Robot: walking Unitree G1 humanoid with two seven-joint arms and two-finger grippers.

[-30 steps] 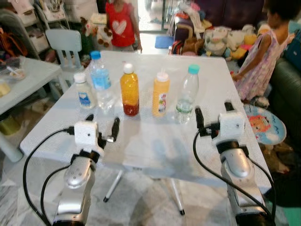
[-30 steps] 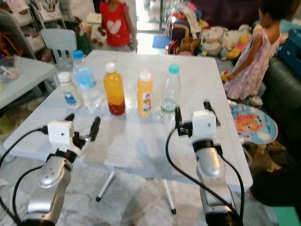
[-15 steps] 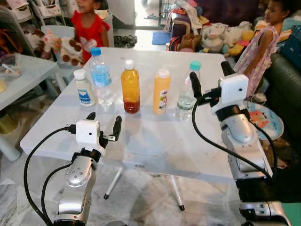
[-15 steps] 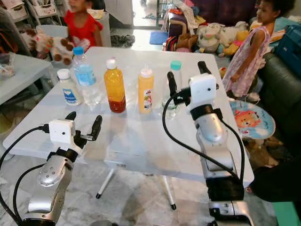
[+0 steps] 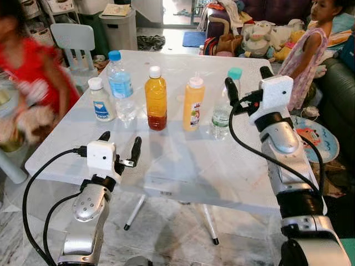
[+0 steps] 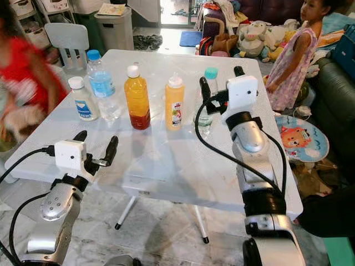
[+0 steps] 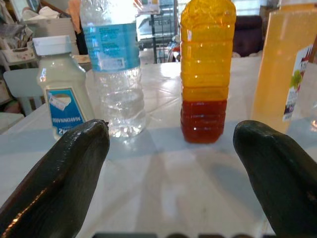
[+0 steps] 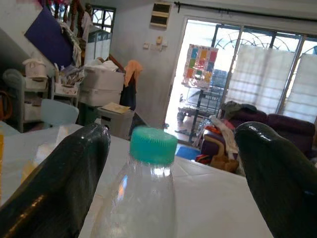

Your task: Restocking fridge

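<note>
The clear bottle [image 5: 223, 113] will come along in one piece, tilting, when the robot lifts it, because the teal cap [image 5: 234, 73] is all the way down on the bottle's narrow neck.
Five bottles stand in a row on the white folding table [image 5: 183, 166]: a small white mayonnaise bottle [image 5: 100, 101], a blue-capped water bottle [image 5: 120, 87], an orange-and-red juice bottle [image 5: 156, 100], a yellow squeeze bottle [image 5: 193, 105] and a clear bottle with a teal cap [image 5: 225, 106]. My right gripper [image 5: 247, 84] is raised and open at cap height, just right of the teal-capped bottle [image 8: 148, 193], which sits between and ahead of its fingers [image 8: 64, 183]. My left gripper [image 5: 120, 143] hovers open over the table's near left part, facing the water and juice bottles [image 7: 207, 74] from a distance.
A blurred person in red [image 5: 30, 77] is close to the table's left side. A child in a pink dress [image 5: 312, 47] stands at the far right by a dark sofa [image 5: 341, 83]. A round cartoon stool [image 5: 315, 141] sits right of the table; a small chair [image 5: 75, 40] stands behind.
My right gripper rose from the table's near right and came up beside the teal-capped bottle. The person in red moved from behind the table to its left. The left gripper stayed put.
</note>
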